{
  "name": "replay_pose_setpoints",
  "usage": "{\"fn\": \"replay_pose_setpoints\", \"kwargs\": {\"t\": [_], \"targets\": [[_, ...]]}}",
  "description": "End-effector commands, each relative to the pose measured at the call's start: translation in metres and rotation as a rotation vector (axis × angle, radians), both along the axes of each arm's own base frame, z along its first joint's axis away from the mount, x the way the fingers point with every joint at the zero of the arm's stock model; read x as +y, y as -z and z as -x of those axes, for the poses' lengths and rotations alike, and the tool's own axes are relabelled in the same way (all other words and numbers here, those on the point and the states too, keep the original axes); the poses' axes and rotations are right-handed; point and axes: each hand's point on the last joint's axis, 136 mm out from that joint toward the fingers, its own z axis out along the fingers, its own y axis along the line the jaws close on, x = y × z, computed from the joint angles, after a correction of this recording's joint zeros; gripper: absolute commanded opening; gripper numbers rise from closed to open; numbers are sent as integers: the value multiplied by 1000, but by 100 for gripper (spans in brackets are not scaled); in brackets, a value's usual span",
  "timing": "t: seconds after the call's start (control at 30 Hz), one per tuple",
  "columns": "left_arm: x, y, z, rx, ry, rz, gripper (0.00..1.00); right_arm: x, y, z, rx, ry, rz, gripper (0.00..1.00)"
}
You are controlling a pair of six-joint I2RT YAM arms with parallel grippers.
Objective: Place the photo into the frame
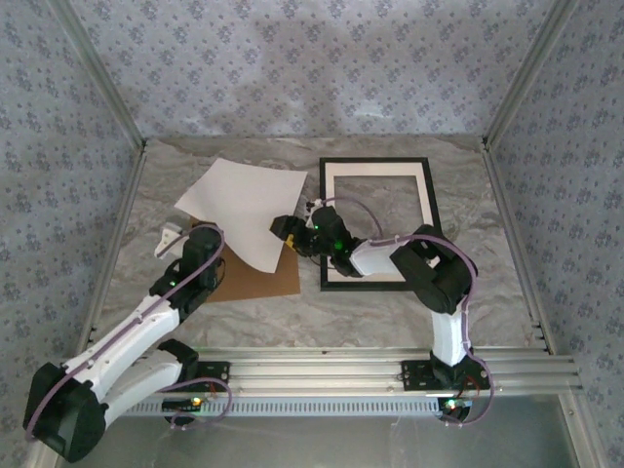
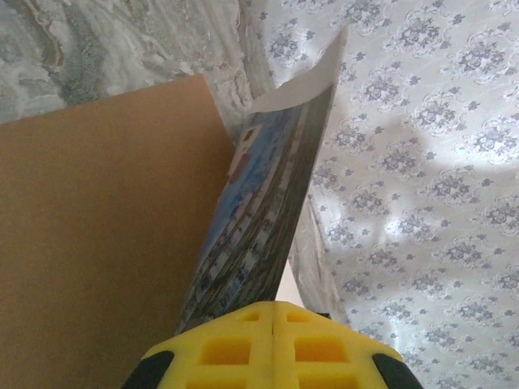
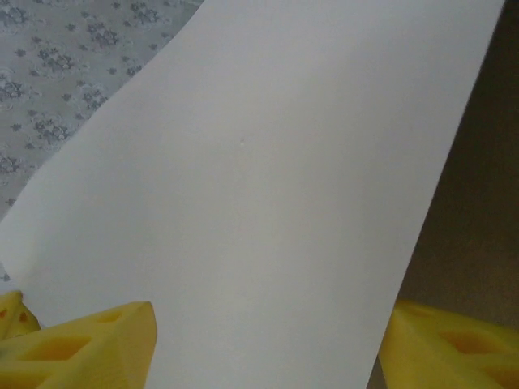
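The photo's edge (image 1: 205, 219) nearest my base is in my left gripper, so my right gripper should grab the edge (image 1: 293, 208) closest to the frame and carry the photo over.
The photo (image 1: 244, 200) is lifted off the table and tilted, its white back facing up in the top view. My left gripper (image 1: 213, 234) is shut on its lower left edge. In the left wrist view the yellow fingers (image 2: 274, 328) press together on the sheet, and the printed side of the photo (image 2: 259, 203) rises away from them. My right gripper (image 1: 286, 232) is at the photo's right edge. Its yellow fingertips (image 3: 81, 344) stand apart, and the photo's white back (image 3: 268, 186) passes between them. The black frame (image 1: 375, 163) lies flat to the right.
A brown backing board (image 1: 258, 278) lies flat under the photo, also seen beneath it from the left wrist as the board (image 2: 97, 227). Patterned walls close in the marble table (image 1: 468, 253) on three sides. A metal rail (image 1: 390, 366) runs along the near edge.
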Motion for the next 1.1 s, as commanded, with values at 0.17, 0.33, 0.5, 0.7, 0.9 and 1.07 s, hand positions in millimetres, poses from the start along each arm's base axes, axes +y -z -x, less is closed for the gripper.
{"fn": "replay_pose_setpoints", "kwargs": {"t": [0.17,0.33,0.5,0.7,0.9,1.07], "targets": [[9,41,24,127,-69,70,0,9,-10,-17,-39,7,-35,50],[9,43,26,129,-67,77,0,11,-2,-18,-30,-4,-21,34],[8,45,26,134,-62,80,0,12,3,-19,-35,-21,5,19],[10,54,28,160,-71,82,44,12,16,-17,-26,-67,64,1],[15,63,33,196,-78,60,90,-9,21,-24,-8,-80,93,0],[21,64,28,223,-48,-9,97,-39,19,-27,12,-157,207,0]]}}
